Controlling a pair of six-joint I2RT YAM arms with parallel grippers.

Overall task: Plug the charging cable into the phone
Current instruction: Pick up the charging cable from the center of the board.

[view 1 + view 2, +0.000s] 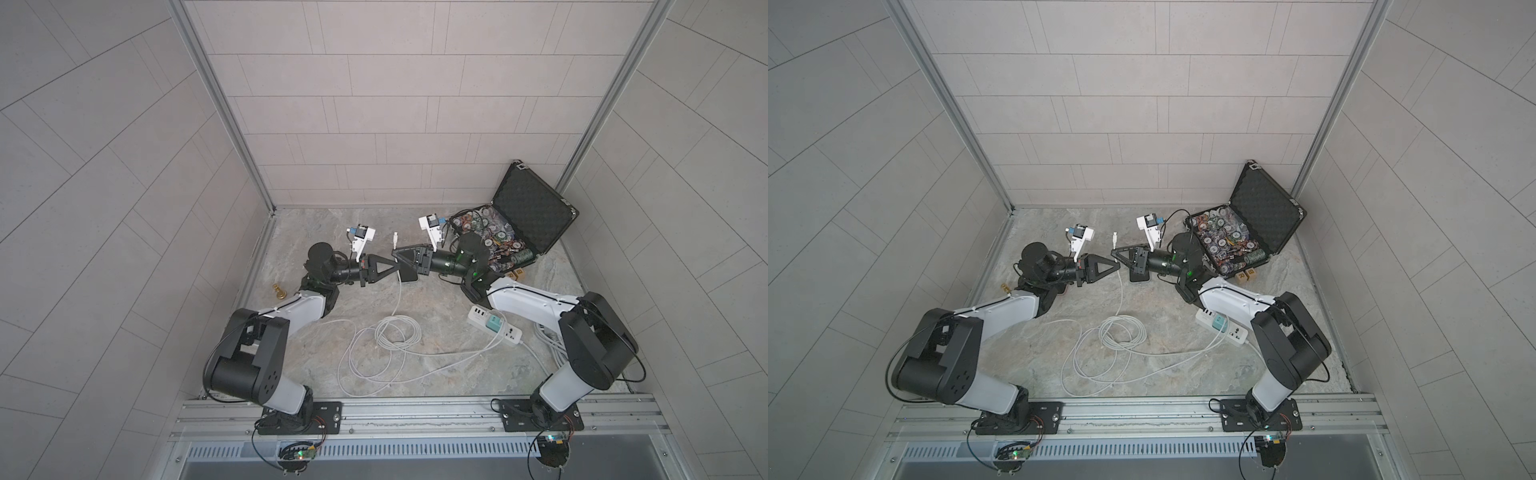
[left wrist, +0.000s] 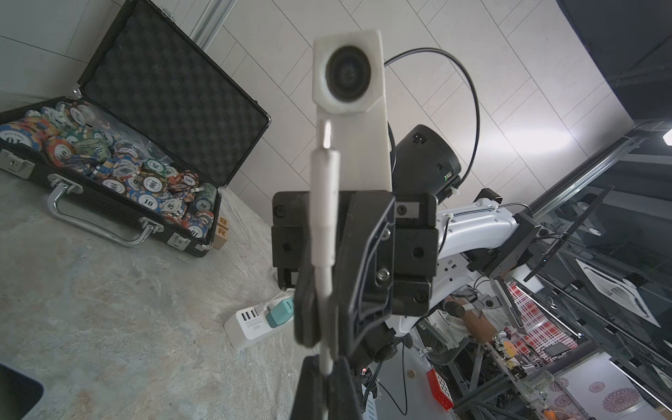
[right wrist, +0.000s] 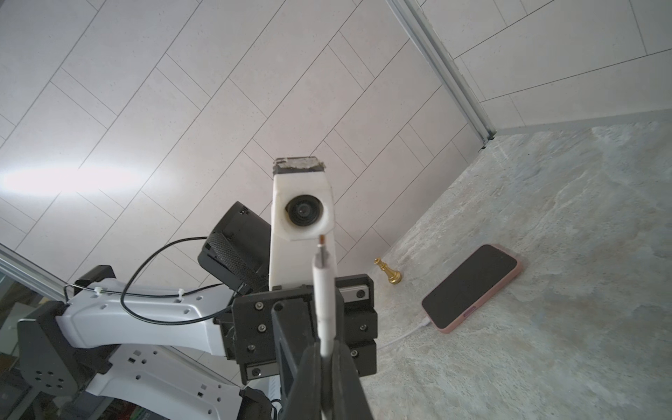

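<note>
Next, I open my left gripper and hold the phone (image 1: 409,274) still before plugging in, because both my grippers hold the charging cable (image 1: 399,276) while the phone lies loose.
The charging cable (image 1: 395,332) lies in loose white loops on the stone table and rises to where both grippers meet. My left gripper (image 1: 397,268) is shut on the cable (image 2: 324,276). My right gripper (image 1: 394,253) is shut on it just nearer the plug (image 3: 323,291). The small white plug (image 1: 395,237) sticks out past both, pointing toward the back wall. The phone (image 3: 472,287) lies flat, screen up, on the table below the right gripper (image 1: 1113,251), partly hidden by it in both top views. The teal adapter (image 1: 494,323) sits in the power strip.
A white power strip (image 1: 509,334) lies by the right arm. An open black case of poker chips (image 1: 511,232) stands at the back right, with wooden blocks (image 1: 517,273) in front of it. A gold chess piece (image 1: 279,291) stands at the left by the wall.
</note>
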